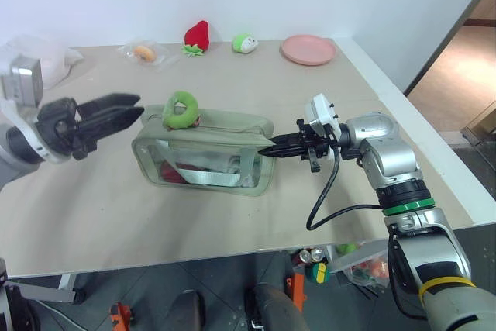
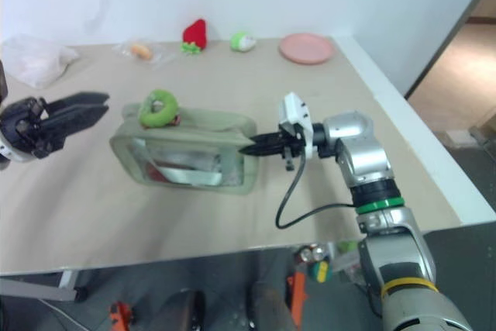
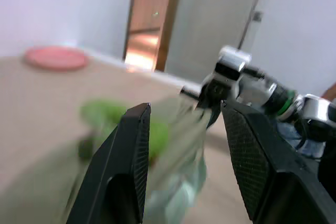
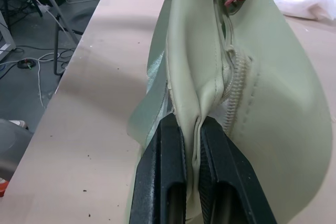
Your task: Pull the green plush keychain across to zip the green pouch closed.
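Note:
The green pouch is held at its right end by my right gripper, with its fabric creased. It will turn at my left gripper when I pull the green plush keychain across.
The green pouch lies on the tan table, clear panel facing me, with red items inside. On its top at the left end rests the green plush keychain, a fuzzy ring. My left gripper hovers just left of the keychain, open and empty, not touching it; in the left wrist view the blurred keychain is mostly behind and left of its left finger. My right gripper is shut on the pouch's right end, pinching a fold of fabric beside the zipper.
Along the table's far edge stand a red strawberry plush, a green-and-white plush toy, a pink plate and a clear packet. A white bag sits far left. The table's right edge is near my right arm.

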Controlling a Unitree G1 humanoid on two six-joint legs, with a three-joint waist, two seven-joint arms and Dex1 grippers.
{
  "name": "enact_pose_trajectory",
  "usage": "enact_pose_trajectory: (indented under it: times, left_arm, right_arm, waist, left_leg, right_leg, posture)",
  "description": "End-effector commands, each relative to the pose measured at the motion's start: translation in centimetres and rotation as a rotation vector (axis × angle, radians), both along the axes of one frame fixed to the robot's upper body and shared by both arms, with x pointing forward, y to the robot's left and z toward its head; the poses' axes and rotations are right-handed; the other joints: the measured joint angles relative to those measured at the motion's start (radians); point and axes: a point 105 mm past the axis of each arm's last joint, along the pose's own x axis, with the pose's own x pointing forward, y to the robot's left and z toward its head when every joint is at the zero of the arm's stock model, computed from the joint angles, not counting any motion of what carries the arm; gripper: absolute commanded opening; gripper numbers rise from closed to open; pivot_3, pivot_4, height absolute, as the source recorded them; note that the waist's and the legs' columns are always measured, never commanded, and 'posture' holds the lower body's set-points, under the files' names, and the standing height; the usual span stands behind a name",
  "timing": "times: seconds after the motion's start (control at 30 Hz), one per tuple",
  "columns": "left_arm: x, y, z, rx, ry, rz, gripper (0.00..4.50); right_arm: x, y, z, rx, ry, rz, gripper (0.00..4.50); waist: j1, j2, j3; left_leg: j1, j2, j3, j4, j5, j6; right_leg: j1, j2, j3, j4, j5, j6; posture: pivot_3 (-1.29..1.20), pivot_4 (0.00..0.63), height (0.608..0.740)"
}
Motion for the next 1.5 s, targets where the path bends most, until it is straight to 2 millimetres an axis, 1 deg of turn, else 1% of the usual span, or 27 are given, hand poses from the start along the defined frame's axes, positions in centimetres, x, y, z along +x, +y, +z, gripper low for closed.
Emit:
enact_pose_trajectory:
  times: [0.03, 0.1, 0.23, 0.33, 0.47, 0.57, 0.63, 0.67, 0.7, 0.77, 0.8, 0.83, 0.87, 0.93, 1.1, 1.13, 1.27, 1.33, 1.37, 1.4, 1.43, 1.47, 1.5]
  left_arm:
    - [0.5, 3.9, -3.0, 0.081, 0.107, 0.187, 2.19]
    - [0.9, 4.1, -3.7, 0.054, 0.142, 0.204, 2.19]
    - [1.2, 3.4, -5.9, 0.087, 0.193, 0.183, 2.19]
    - [1.4, 3.1, -6.8, 0.107, 0.213, 0.167, 2.19]
    - [1.6, 2.1, -8.1, 0.148, 0.236, 0.124, 2.19]
    - [2.1, 2.0, -8.3, 0.148, 0.236, 0.121, 2.19]
    - [2.4, 1.9, -7.5, 0.106, 0.222, 0.11, 2.19]
    - [2.2, 1.7, -7.0, 0.093, 0.207, 0.09, 1.64]
    - [2.0, 1.6, -6.7, 0.088, 0.197, 0.076, 1.64]
    - [1.9, 1.3, -6.6, 0.098, 0.183, 0.068, 1.0]
    - [1.9, 1.1, -6.5, 0.102, 0.176, 0.07, 1.0]
    - [1.9, 1.0, -6.4, 0.106, 0.17, 0.071, 0.45]
    - [1.7, 0.8, -6.3, 0.11, 0.164, 0.066, 0.35]
    - [1.5, 0.6, -6.3, 0.124, 0.154, 0.068, 0.35]
    - [0.9, 0.5, -7.2, 0.152, 0.171, 0.06, 0.35]
    - [0.9, 0.5, -7.3, 0.147, 0.176, 0.067, 0.3]
    - [0.7, 0.0, -7.7, 0.138, 0.184, 0.07, 0.3]
    - [0.7, -0.2, -7.9, 0.134, 0.188, 0.068, 0.3]
    - [0.6, -0.3, -8.1, 0.131, 0.192, 0.068, 0.28]
    - [0.6, -0.4, -8.1, 0.129, 0.195, 0.068, 0.28]
    - [0.6, -0.5, -8.2, 0.128, 0.196, 0.068, 0.28]
    - [0.6, -0.5, -8.3, 0.127, 0.196, 0.069, 0.28]
    - [0.6, -0.6, -8.3, 0.126, 0.196, 0.069, 0.28]
  right_arm:
    - [-0.1, 0.2, 0.2, -0.01, -0.013, 0.01, 0.0]
    - [-0.2, 0.3, 0.2, -0.009, -0.011, 0.013, 0.0]
    - [-0.4, 0.2, 0.3, -0.004, -0.007, 0.015, 0.0]
    - [-0.6, 0.1, 0.3, -0.004, -0.007, 0.012, 0.0]
    - [-0.6, -0.1, 0.4, -0.003, -0.009, 0.002, 0.0]
    - [-0.7, -0.2, 0.4, -0.005, -0.01, -0.003, 0.0]
    - [-0.8, -0.3, 0.4, -0.006, -0.011, -0.008, 0.0]
    - [-0.8, -0.4, 0.4, -0.007, -0.01, -0.011, 0.0]
    - [-0.8, -0.5, 0.4, -0.009, -0.01, -0.013, 0.0]
    - [-0.8, -0.5, 0.4, -0.011, -0.009, -0.016, 0.0]
    - [-0.8, -0.6, 0.4, -0.012, -0.008, -0.017, 0.0]
    - [-0.8, -0.6, 0.4, -0.012, -0.008, -0.017, 0.0]
    - [-0.8, -0.6, 0.4, -0.013, -0.007, -0.018, 0.0]
    - [-0.8, -0.6, 0.4, -0.014, -0.006, -0.019, 0.0]
    - [-0.5, -0.5, 0.4, -0.017, 0.019, -0.031, 0.0]
    - [-0.2, -0.5, 0.5, -0.017, 0.039, -0.053, 0.4]
    - [-0.5, -1.0, 0.5, -0.035, 0.086, -0.056, 0.4]
    - [-0.7, -1.6, 0.9, -0.035, 0.106, -0.068, 0.4]
    - [-0.8, -2.0, 1.1, -0.036, 0.131, -0.076, 0.82]
    - [-0.9, -2.3, 1.3, -0.036, 0.151, -0.084, 0.93]
    - [-1.0, -2.7, 1.6, -0.033, 0.171, -0.093, 1.14]
    - [-1.1, -3.0, 1.9, -0.028, 0.185, -0.099, 1.65]
    - [-1.2, -3.1, 2.1, -0.025, 0.193, -0.103, 2.04]
  waist:
    - [0.0, 0.0, 0.0]
    - [0.0, 0.0, 0.0]
    - [0.002, 0.0, 0.0]
    - [0.001, 0.0, 0.0]
    - [0.001, 0.0, 0.0]
    - [0.001, 0.0, 0.0]
    - [0.002, 0.0, 0.0]
    - [0.002, 0.0, 0.0]
    - [0.002, 0.0, 0.0]
    - [0.004, 0.0, 0.0]
    - [0.004, 0.0, 0.0]
    - [0.004, 0.0, 0.0]
    - [0.004, 0.0, 0.0]
    - [0.004, 0.0, 0.0]
    - [0.005, 0.0, 0.0]
    - [0.005, 0.0, 0.0]
    - [0.007, 0.0, 0.0]
    - [0.008, 0.0, 0.0]
    - [0.011, 0.0, 0.0]
    - [0.014, 0.0, 0.0]
    - [0.015, 0.0, 0.0]
    - [0.018, 0.0, 0.0]
    - [0.018, 0.0, 0.0]
  left_leg:
    - [0.0, 0.0, 0.0, 0.0, 0.0, 0.0]
    - [0.001, 0.0, 0.0, 0.0, 0.0, 0.0]
    - [0.0, 0.002, 0.0, 0.0, 0.0, 0.0]
    - [0.0, 0.002, 0.0, -0.001, 0.0, 0.0]
    - [0.0, 0.002, 0.0, -0.002, 0.0, 0.0]
    - [0.0, 0.002, 0.001, -0.002, 0.0, 0.0]
    - [0.0, 0.002, 0.001, -0.002, 0.0, 0.0]
    - [0.0, 0.002, 0.001, -0.002, 0.0, 0.0]
    - [0.0, 0.002, 0.001, -0.002, 0.0, 0.0]
    - [0.0, 0.001, 0.001, -0.002, 0.0, 0.0]
    - [0.0, 0.001, 0.001, -0.002, 0.0, 0.0]
    - [-0.001, 0.002, 0.001, -0.002, 0.0, 0.0]
    - [-0.001, 0.001, 0.001, -0.002, 0.0, 0.0]
    - [-0.001, 0.001, 0.0, -0.003, 0.0, 0.0]
    - [-0.001, 0.001, 0.0, -0.003, 0.0, 0.0]
    - [-0.001, 0.001, 0.0, -0.003, 0.0, 0.0]
    - [-0.001, 0.0, 0.0, -0.003, 0.0, 0.0]
    - [-0.001, 0.0, 0.0, -0.003, 0.0, 0.0]
    - [-0.001, 0.0, 0.0, -0.003, 0.0, 0.0]
    - [-0.001, -0.001, 0.0, -0.003, 0.0, 0.0]
    - [-0.001, -0.001, 0.0, -0.003, 0.0, 0.0]
    - [-0.001, -0.002, 0.0, -0.003, 0.0, 0.0]
    - [-0.002, -0.002, 0.0, -0.003, 0.0, 0.0]
  right_leg:
    - [0.0, 0.0, 0.0, 0.0, 0.0, 0.0]
    - [0.0, 0.0, 0.0, 0.0, 0.0, 0.0]
    - [0.0, 0.0, -0.002, 0.0, -0.001, -0.001]
    - [0.0, 0.0, -0.001, 0.0, -0.001, -0.001]
    - [-0.001, 0.0, -0.001, 0.0, -0.001, -0.002]
    - [-0.001, 0.0, -0.001, 0.0, -0.001, -0.002]
    - [-0.001, 0.0, -0.001, 0.0, -0.001, -0.002]
    - [-0.001, 0.0, -0.001, 0.0, -0.001, -0.002]
    - [-0.001, 0.0, -0.001, 0.0, -0.001, -0.002]
    - [-0.001, 0.0, -0.001, 0.0, -0.001, -0.002]
    - [-0.001, 0.0, -0.001, 0.0, -0.001, -0.002]
    - [-0.001, 0.0, -0.001, 0.0, -0.001, -0.002]
    - [-0.001, 0.0, -0.001, 0.0, -0.001, -0.002]
    - [-0.001, -0.001, -0.001, 0.0, -0.002, -0.001]
    - [-0.001, -0.001, -0.001, 0.0, -0.002, -0.001]
    - [-0.001, -0.001, -0.001, 0.0, -0.002, -0.001]
    - [-0.001, -0.001, -0.001, 0.0, -0.002, -0.001]
    - [-0.001, -0.002, -0.001, 0.0, -0.002, -0.001]
    - [-0.001, -0.002, -0.001, 0.0, -0.002, -0.001]
    - [-0.001, -0.002, -0.001, 0.0, -0.002, -0.001]
    - [-0.001, -0.002, -0.001, 0.0, -0.002, 0.0]
    - [-0.001, -0.002, -0.001, 0.0, -0.002, 0.0]
    - [-0.001, -0.003, -0.001, -0.001, -0.003, 0.001]
  posture:
    - [0.0, 0.15, 0.74]
    - [0.0, 0.15, 0.74]
    - [0.0, 0.15, 0.74]
    - [0.0, 0.15, 0.74]
    - [0.0, 0.15, 0.74]
    - [0.0, 0.15, 0.74]
    - [0.0, 0.15, 0.74]
    - [0.0, 0.15, 0.74]
    - [0.0, 0.15, 0.74]
    - [0.0, 0.15, 0.74]
    - [0.0, 0.15, 0.74]
    - [0.0, 0.15, 0.74]
    - [0.0, 0.15, 0.74]
    - [0.0, 0.15, 0.74]
    - [0.0, 0.15, 0.74]
    - [0.0, 0.15, 0.74]
    - [0.0, 0.15, 0.74]
    - [0.0, 0.15, 0.74]
    - [0.0, 0.15, 0.74]
    - [0.0, 0.15, 0.74]
    - [0.0, 0.15, 0.74]
    - [0.0, 0.15, 0.74]
    - [0.0, 0.15, 0.74]
